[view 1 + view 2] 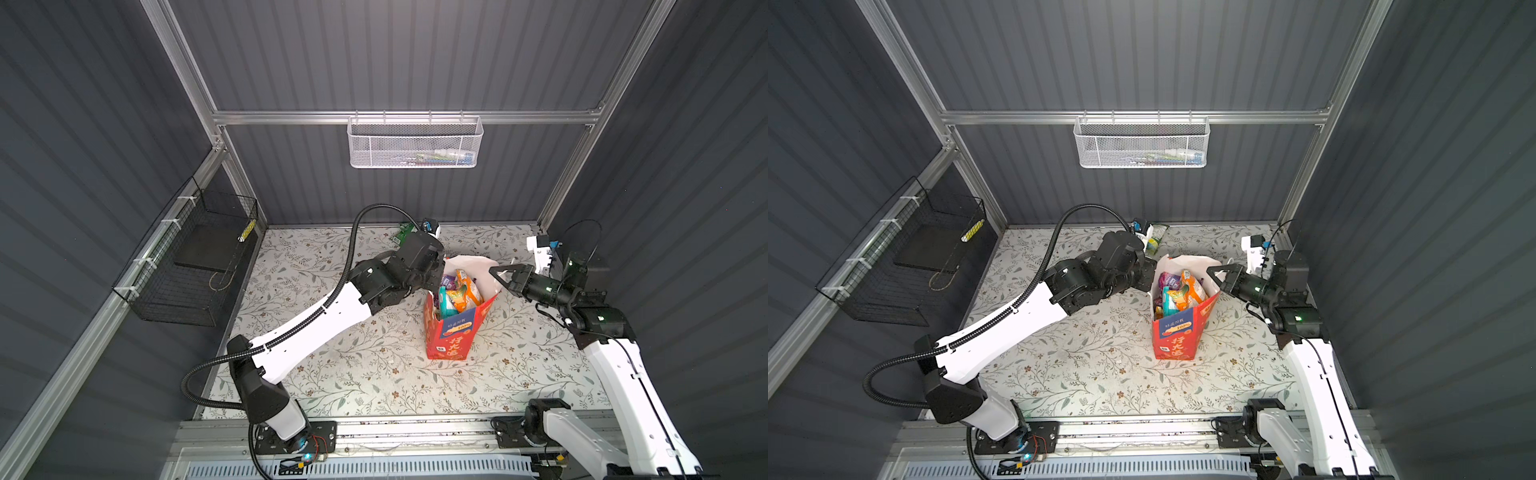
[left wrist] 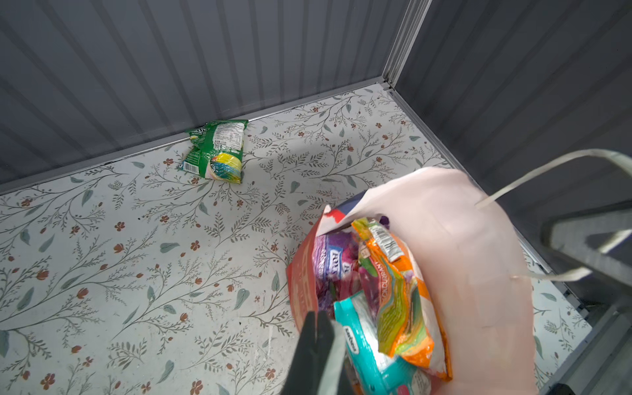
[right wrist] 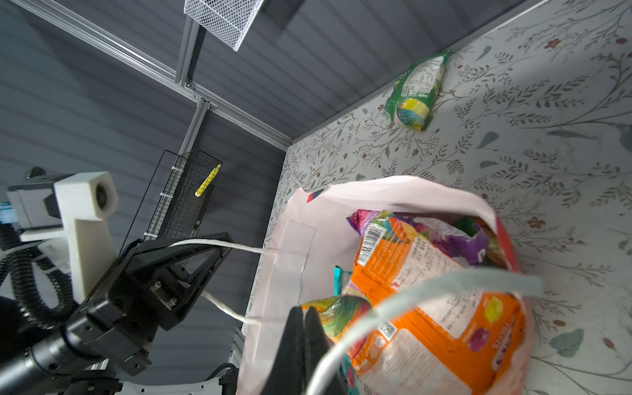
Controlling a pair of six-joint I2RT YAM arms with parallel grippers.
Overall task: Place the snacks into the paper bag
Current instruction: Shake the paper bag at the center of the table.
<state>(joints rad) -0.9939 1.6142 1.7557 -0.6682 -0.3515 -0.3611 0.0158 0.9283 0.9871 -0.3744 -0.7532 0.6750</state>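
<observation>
My left gripper is holding the paper bag's handle [image 3: 253, 249], and the green snack packet is lying outside. Next, my left gripper lets go of the handle and picks up the packet [image 2: 220, 153].
The red paper bag [image 1: 451, 336] [image 1: 1177, 336] stands upright mid-table with its mouth open. Several snacks [image 1: 465, 291] [image 2: 400, 290] [image 3: 427, 290], orange, teal and purple, lie inside it, below the rim. One green snack packet [image 1: 1156, 239] [image 2: 219, 150] [image 3: 415, 89] lies on the table against the back wall. My left gripper [image 2: 318, 319] [image 3: 225, 239] is shut at the bag's left rim, with a white cord handle looped round its fingers. At the right rim my right gripper [image 1: 492, 270] [image 3: 303, 314] is shut too, the other handle hooked over it.
A white mesh basket [image 1: 413, 143] hangs on the back wall. A black wire basket [image 1: 195, 257] on the left wall holds a dark slab and a yellow item. The floral table [image 1: 353, 374] is walled in on three sides.
</observation>
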